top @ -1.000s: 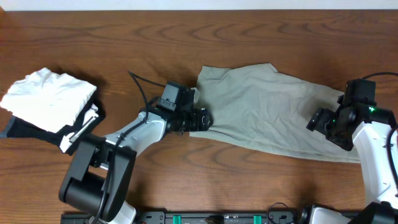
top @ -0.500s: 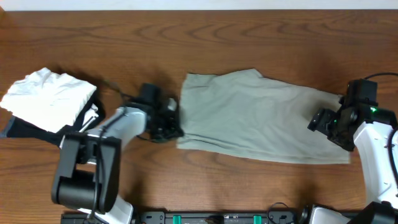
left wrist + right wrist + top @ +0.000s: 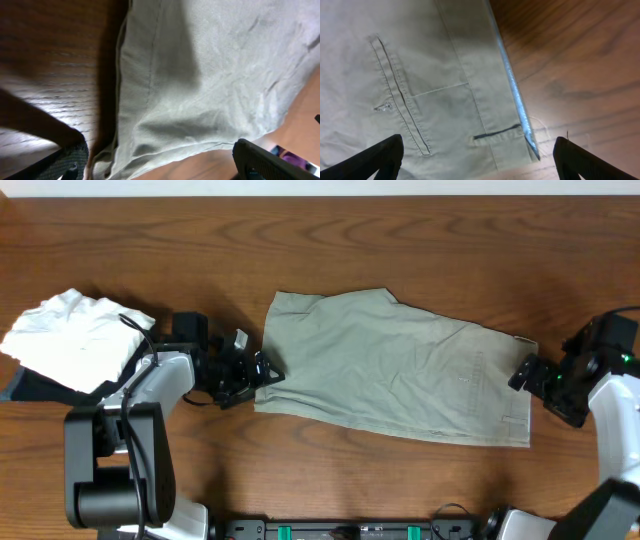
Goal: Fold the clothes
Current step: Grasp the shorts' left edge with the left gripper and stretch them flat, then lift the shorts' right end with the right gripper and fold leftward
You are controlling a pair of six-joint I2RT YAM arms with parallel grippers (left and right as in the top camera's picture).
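Observation:
Loose layers come apart at the hem (image 3: 109,156) of the limp khaki shorts (image 3: 205,82). The shorts' waistband should open wide and show its inside when I fold it over.
A khaki pair of shorts (image 3: 390,370) lies spread flat across the middle of the wooden table. My left gripper (image 3: 256,367) is at its left edge, low over the table, jaws wide open with the hem (image 3: 150,145) lying loose between the fingers (image 3: 72,160). My right gripper (image 3: 529,376) is at the right edge over the waistband, also wide open and empty. The right wrist view shows the waistband corner, a belt loop and a back pocket (image 3: 400,95) between its fingertips (image 3: 382,155).
A pile of folded white cloth (image 3: 75,338) rests on a dark garment (image 3: 20,387) at the far left, just behind my left arm. Bare wood (image 3: 400,240) lies behind the shorts and along the front edge.
The left gripper pulled the shorts to the left and now has its jaws open. The shorts lie flatter and further left. The right gripper now sits just at their right edge.

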